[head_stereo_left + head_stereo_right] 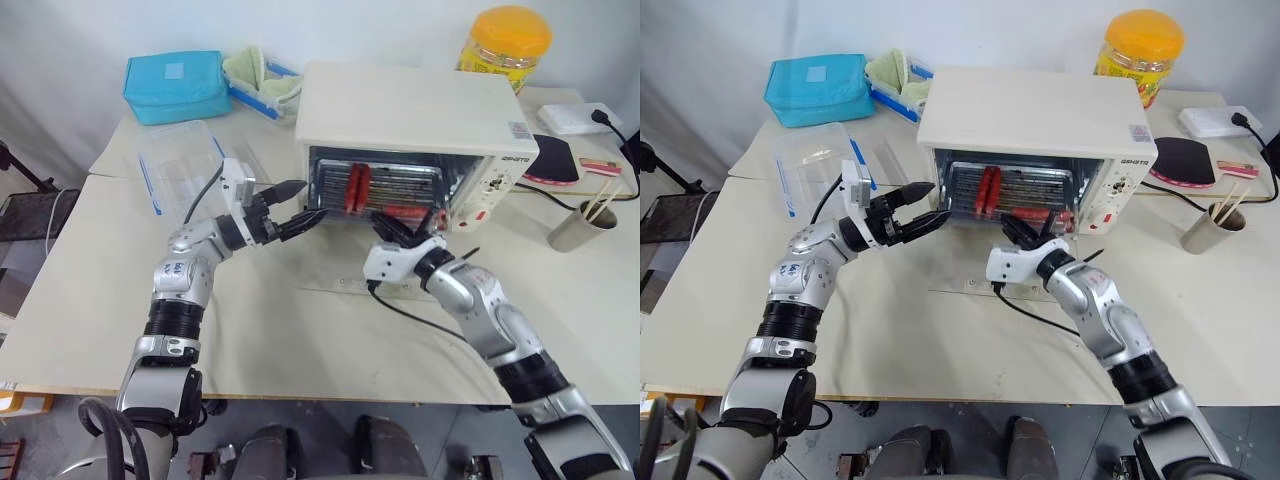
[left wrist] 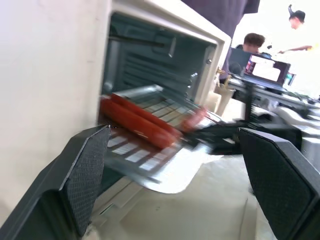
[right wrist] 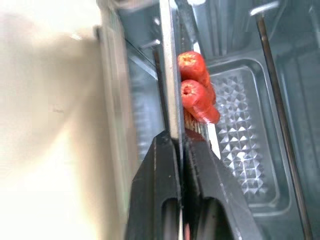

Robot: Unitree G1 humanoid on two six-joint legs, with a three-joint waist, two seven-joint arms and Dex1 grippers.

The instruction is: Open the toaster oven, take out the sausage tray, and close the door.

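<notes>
I expect the red sausages [image 1: 357,188] to move a little but stay on the tray when I carry it out, because they lie loose inside the tray's raised rim [image 2: 170,185].
The cream-white toaster oven [image 1: 410,105] stands at the back of the table with its door [image 1: 960,280] folded down flat in front of the opening. The silver sausage tray [image 1: 400,188], carrying red sausages [image 1: 355,188], sticks partly out of the opening. My right gripper [image 1: 385,228] is shut on the tray's front rim [image 3: 172,100], at its right part. My left gripper [image 1: 300,205] hangs open at the oven's left front corner, its fingers [image 2: 85,175] on either side of the tray's near corner [image 2: 145,160] without touching it.
A clear plastic container [image 1: 185,165] lies left of the oven, behind my left arm. A blue bag [image 1: 178,85] and a yellow-lidded jar [image 1: 505,45] stand at the back. A cup with chopsticks [image 1: 580,225] and a cable are to the right.
</notes>
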